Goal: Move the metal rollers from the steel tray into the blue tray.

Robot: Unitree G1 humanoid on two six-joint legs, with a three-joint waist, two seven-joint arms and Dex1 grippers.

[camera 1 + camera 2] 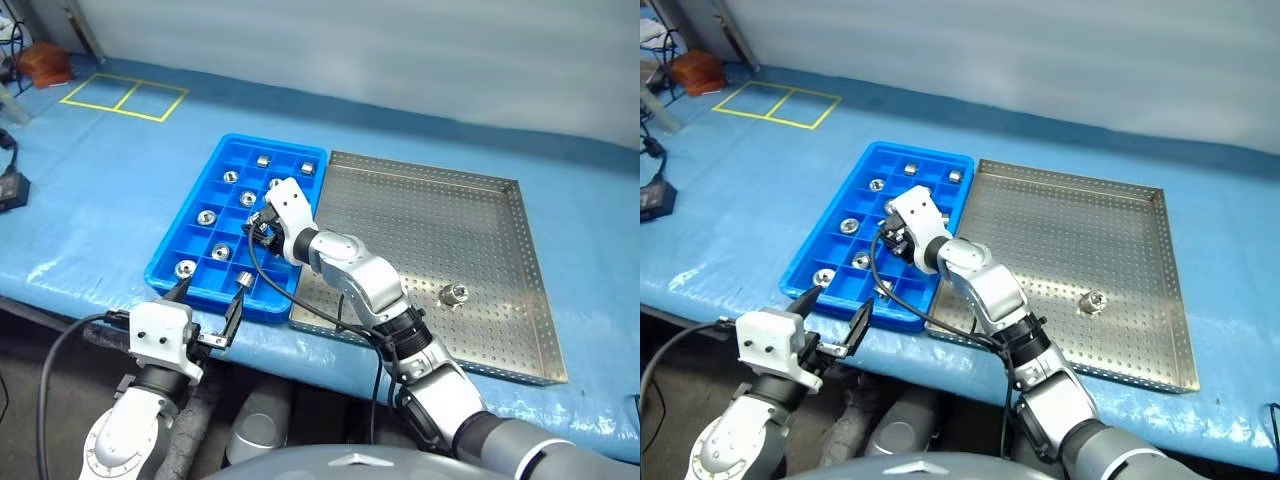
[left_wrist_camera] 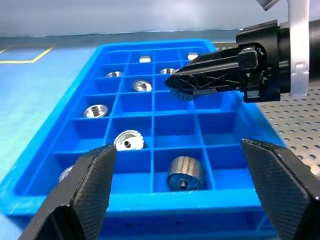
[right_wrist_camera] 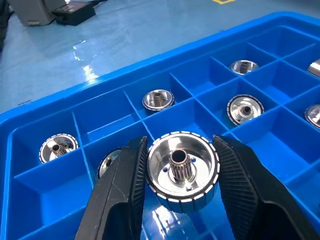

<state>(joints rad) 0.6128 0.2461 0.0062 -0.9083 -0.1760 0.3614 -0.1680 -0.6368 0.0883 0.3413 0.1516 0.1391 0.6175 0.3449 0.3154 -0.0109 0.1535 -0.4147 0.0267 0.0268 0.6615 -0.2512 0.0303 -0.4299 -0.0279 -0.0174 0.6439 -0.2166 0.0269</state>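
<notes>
The roller in my right gripper point(image 3: 181, 167) hangs with its hub up over an empty compartment of the blue tray point(image 3: 165, 221), so I keep lowering it until it is inside.
The blue tray point(image 1: 196, 195) lies on the table with several metal rollers point(image 2: 129, 140) resting in its square compartments. Above the middle of that tray my right gripper point(image 1: 265, 224) is shut on one roller point(image 3: 182, 172), ribbed rim between the pads, its hub facing the wrist camera. To the right lies the steel tray point(image 1: 430, 215), and one roller point(image 1: 455, 294) rests on its perforated floor near the front. At the blue tray's near edge my left gripper point(image 1: 207, 300) stands open, nothing between its fingers point(image 2: 90, 175). The left wrist view has the right gripper point(image 2: 175, 82) over the tray.
Blue sheeting covers the table. Yellow tape squares point(image 1: 124, 96) mark its far left. A black box point(image 1: 10, 190) and a brown object point(image 1: 45, 62) sit at the left edge. The table's front edge runs just below both trays.
</notes>
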